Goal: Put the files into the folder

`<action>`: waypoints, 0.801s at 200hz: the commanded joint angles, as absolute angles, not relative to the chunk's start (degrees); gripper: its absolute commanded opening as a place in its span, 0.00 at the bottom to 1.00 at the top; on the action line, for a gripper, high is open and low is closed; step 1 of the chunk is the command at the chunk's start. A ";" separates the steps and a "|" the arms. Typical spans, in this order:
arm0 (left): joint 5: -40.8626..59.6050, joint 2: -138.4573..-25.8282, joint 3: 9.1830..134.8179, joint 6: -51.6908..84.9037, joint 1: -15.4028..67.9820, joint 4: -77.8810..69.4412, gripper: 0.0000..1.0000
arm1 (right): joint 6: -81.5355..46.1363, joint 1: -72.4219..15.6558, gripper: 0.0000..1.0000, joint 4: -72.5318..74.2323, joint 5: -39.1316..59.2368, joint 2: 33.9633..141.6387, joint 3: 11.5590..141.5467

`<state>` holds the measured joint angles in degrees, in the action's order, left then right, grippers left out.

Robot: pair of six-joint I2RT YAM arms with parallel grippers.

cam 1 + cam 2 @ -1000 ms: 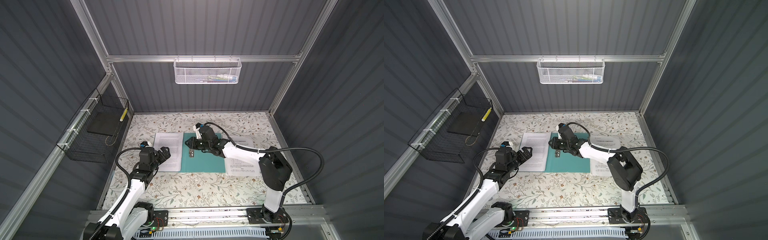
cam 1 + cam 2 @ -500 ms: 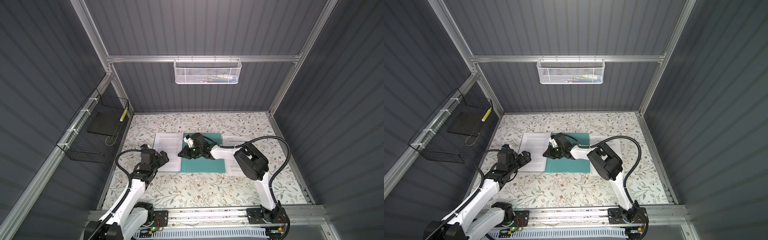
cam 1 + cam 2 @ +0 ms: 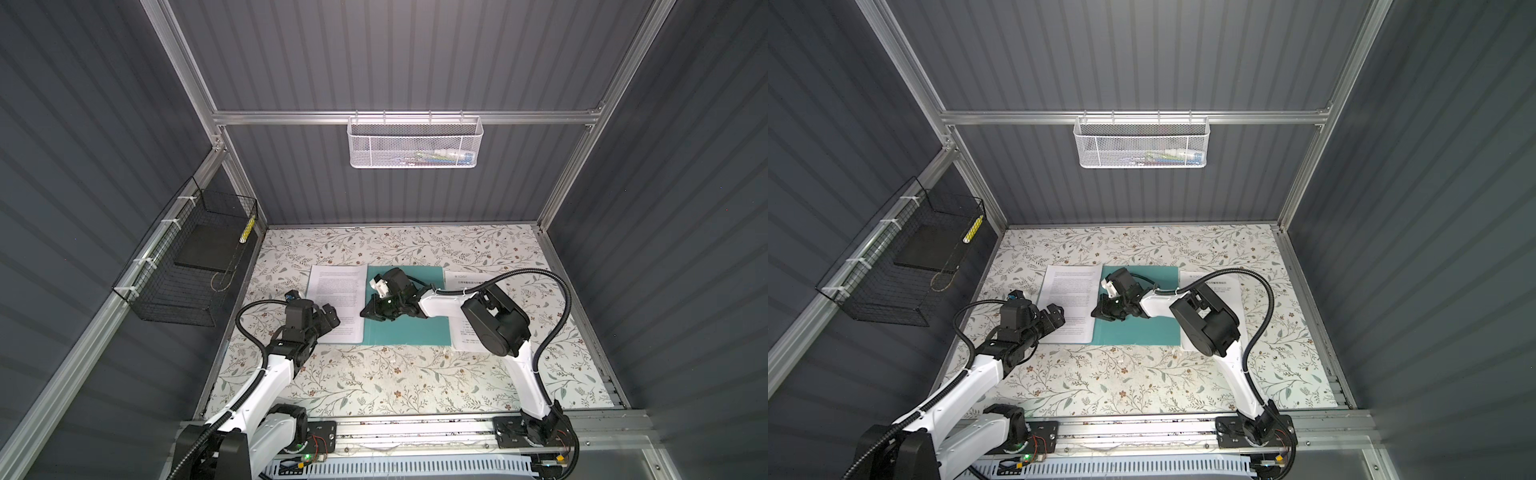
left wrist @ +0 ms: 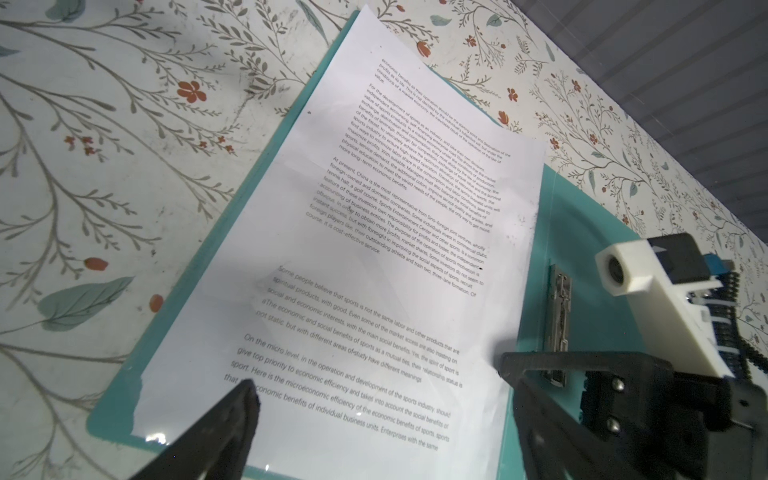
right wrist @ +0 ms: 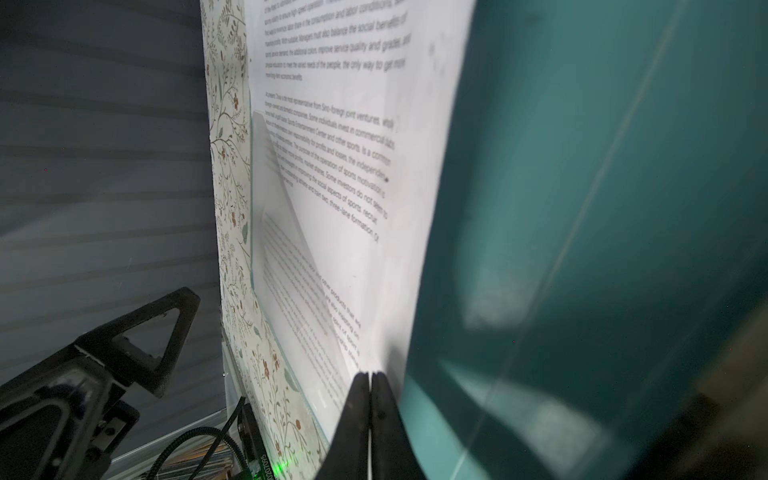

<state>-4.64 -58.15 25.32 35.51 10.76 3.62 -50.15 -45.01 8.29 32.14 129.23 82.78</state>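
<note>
My right gripper is at the file's edge (image 4: 505, 345), past the metal clip (image 4: 559, 312). It should move back to the clip while my left gripper keeps the file steady.
The teal folder (image 3: 415, 332) (image 3: 1142, 332) lies open on the table, its metal clip (image 4: 559, 324) along the spine. One white printed file (image 3: 338, 291) (image 3: 1071, 291) (image 4: 395, 249) (image 5: 353, 124) covers its left cover. Another file (image 3: 465, 282) (image 3: 1225, 282) lies just right of the folder, partly under my right arm. My left gripper (image 3: 332, 318) (image 3: 1054, 316) (image 4: 382, 399) is open over the left file's near corner, holding nothing. My right gripper (image 3: 365, 312) (image 3: 1096, 312) (image 5: 370, 376) is shut, its tips against that file's edge by the spine; nothing shows between them.
A black wire basket (image 3: 187, 266) with a flat black slab hangs on the left wall. A white mesh basket (image 3: 415, 143) hangs on the back wall. The floral table cover (image 3: 415, 382) runs to the metal rail (image 3: 415, 428) at the front.
My right gripper moved from over the clip toward the near left, came down to the left file's edge and closed. Its elbow folded in. The left gripper shifted slightly nearer and stayed open.
</note>
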 commanded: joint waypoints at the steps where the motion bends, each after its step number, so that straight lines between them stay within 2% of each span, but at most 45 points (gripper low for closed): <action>1: -2.19 -59.28 26.01 34.19 10.37 1.76 0.96 | -48.16 -44.56 0.08 5.54 32.66 130.36 84.81; 46: 0.24 -60.37 25.95 34.08 10.37 0.87 0.95 | -48.57 -43.38 0.09 6.56 33.94 125.67 83.10; 87: 3.02 -62.33 22.94 36.33 10.39 -3.30 0.89 | -41.59 -41.71 0.22 -2.61 28.63 117.66 81.46; 139: 4.72 -63.72 20.00 38.78 10.37 -8.44 0.84 | -34.86 -38.77 0.25 -10.17 21.36 114.69 79.19; 160: 5.23 -64.64 19.19 39.35 10.37 -9.87 0.77 | -34.46 -38.76 0.24 -10.80 21.81 115.76 79.19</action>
